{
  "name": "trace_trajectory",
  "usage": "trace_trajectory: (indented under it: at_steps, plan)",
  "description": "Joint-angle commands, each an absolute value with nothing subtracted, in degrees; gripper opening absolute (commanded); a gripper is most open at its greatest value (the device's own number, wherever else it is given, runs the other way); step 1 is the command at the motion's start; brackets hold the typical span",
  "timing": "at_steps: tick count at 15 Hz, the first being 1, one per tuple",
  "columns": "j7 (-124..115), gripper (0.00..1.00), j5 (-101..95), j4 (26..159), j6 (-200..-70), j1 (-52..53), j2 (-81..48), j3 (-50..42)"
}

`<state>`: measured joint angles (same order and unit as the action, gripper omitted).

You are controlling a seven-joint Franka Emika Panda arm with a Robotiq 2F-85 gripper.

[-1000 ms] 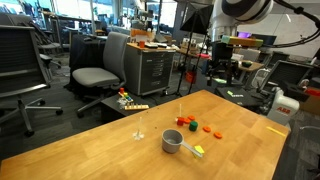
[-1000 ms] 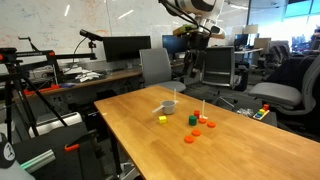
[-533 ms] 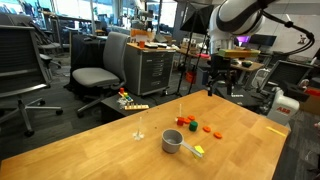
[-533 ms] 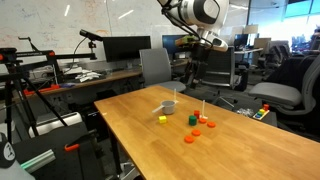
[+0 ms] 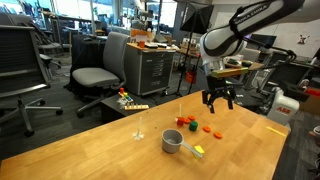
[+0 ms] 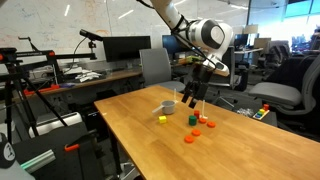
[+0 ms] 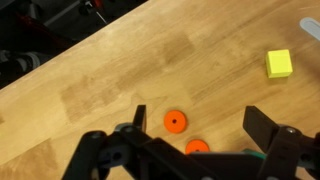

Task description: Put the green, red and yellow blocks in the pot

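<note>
The robot's open gripper hangs over the orange discs [image 7: 175,122], away from the green block [image 6: 193,120], so next the gripper goes up and centers itself over the green block before coming down to grasp it.
The small silver pot [image 5: 172,141] stands on the wooden table with its handle pointing toward the yellow block [image 5: 198,151]; it also shows in an exterior view [image 6: 169,106]. The green block [image 5: 190,122] and the red block [image 5: 183,120] sit close together behind the pot. In an exterior view the yellow block [image 6: 163,118] lies in front of the pot and the green block [image 6: 193,118] to its right. My gripper [image 5: 218,100] [image 6: 191,97] hangs open and empty above the blocks. In the wrist view my open jaws [image 7: 200,135] frame two orange discs; the yellow block [image 7: 279,63] lies at the upper right.
Flat orange discs [image 5: 207,128] [image 5: 217,133] [image 7: 175,122] lie beside the blocks. Thin upright sticks [image 5: 139,125] [image 5: 181,108] stand near the pot. Office chairs [image 5: 95,75] and a drawer cabinet [image 5: 155,70] stand beyond the table's far edge.
The arm has come down from high above the far edge and swung in over the table, so the open gripper now hangs low above the blocks and discs.
</note>
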<state>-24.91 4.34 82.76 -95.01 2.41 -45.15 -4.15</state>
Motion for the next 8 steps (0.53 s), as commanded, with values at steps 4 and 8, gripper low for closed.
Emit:
trace_trajectory:
  at_steps: [4, 8]
  plan:
    - [-17.98, 1.0, -2.19, 69.12, -74.25, 4.96, -52.59, -3.36]
    - [-19.95, 1.0, -1.06, 66.8, -79.08, 5.47, -51.17, -3.12]
